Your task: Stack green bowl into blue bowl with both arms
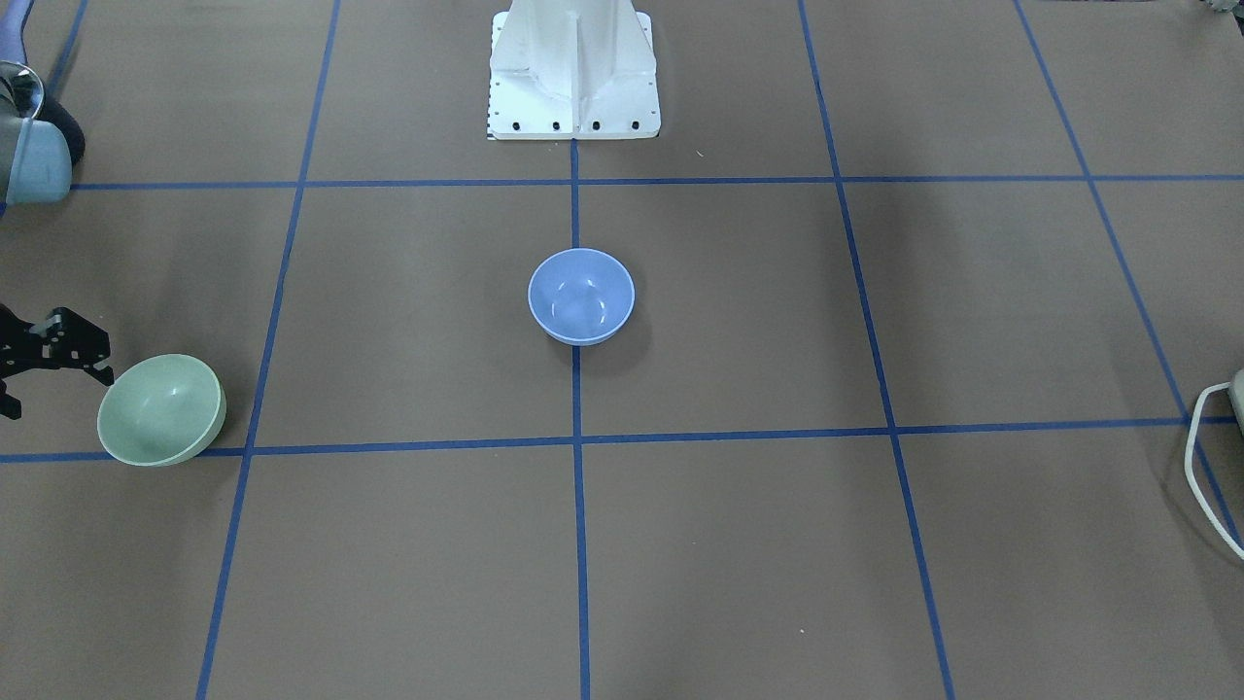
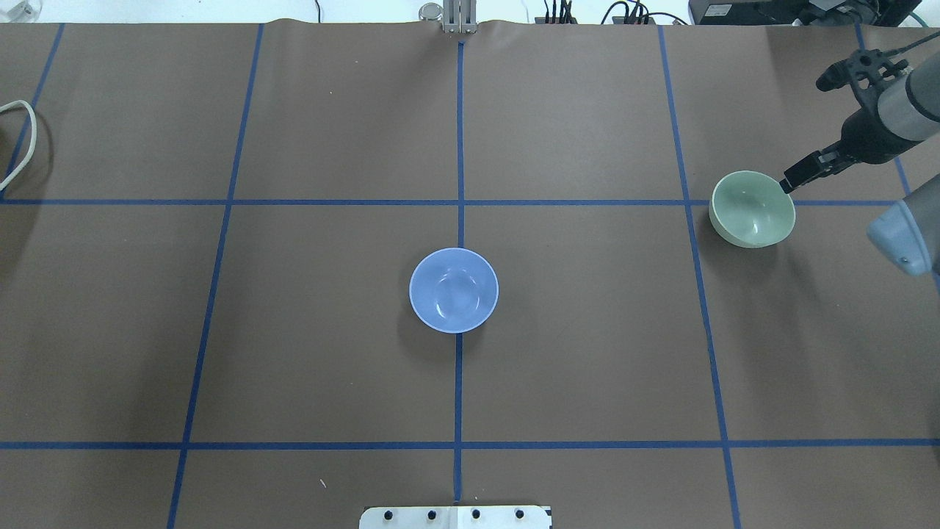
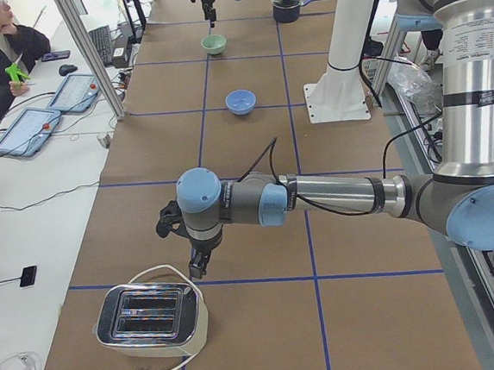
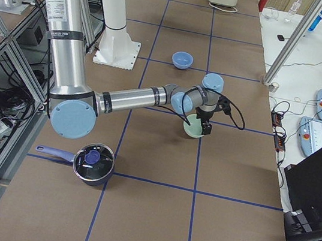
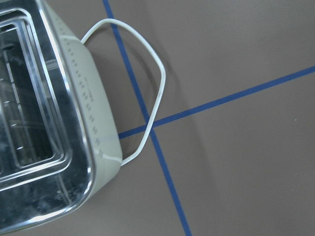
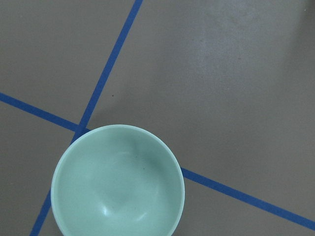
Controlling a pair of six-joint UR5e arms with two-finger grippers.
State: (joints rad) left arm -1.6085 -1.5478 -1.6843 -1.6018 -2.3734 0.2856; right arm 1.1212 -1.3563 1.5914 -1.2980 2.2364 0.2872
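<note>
I expect the green bowl (image 1: pixel 162 410) to nest deep when I lower it, with its rim just above the blue bowl's rim (image 1: pixel 582 297), because both bowls look similar in shape.
The green bowl (image 1: pixel 160 408) stands upright on a blue tape line at the table's left side; it also shows in the overhead view (image 2: pixel 752 209) and fills the bottom of the right wrist view (image 6: pixel 118 182). The blue bowl (image 1: pixel 581 296) stands upright and empty at the table's centre (image 2: pixel 454 290). My right gripper (image 1: pixel 53 389) is open and empty, one fingertip close to the green bowl's outer rim (image 2: pixel 797 176). My left gripper (image 3: pixel 195 267) hangs over a toaster far from both bowls; I cannot tell whether it is open or shut.
A chrome toaster (image 3: pixel 150 315) with a white cable (image 2: pixel 22 139) sits at the table's right end in the front view. A black pot (image 4: pixel 92 165) with a blue handle sits at the left end. The white pedestal (image 1: pixel 573 78) stands behind the blue bowl.
</note>
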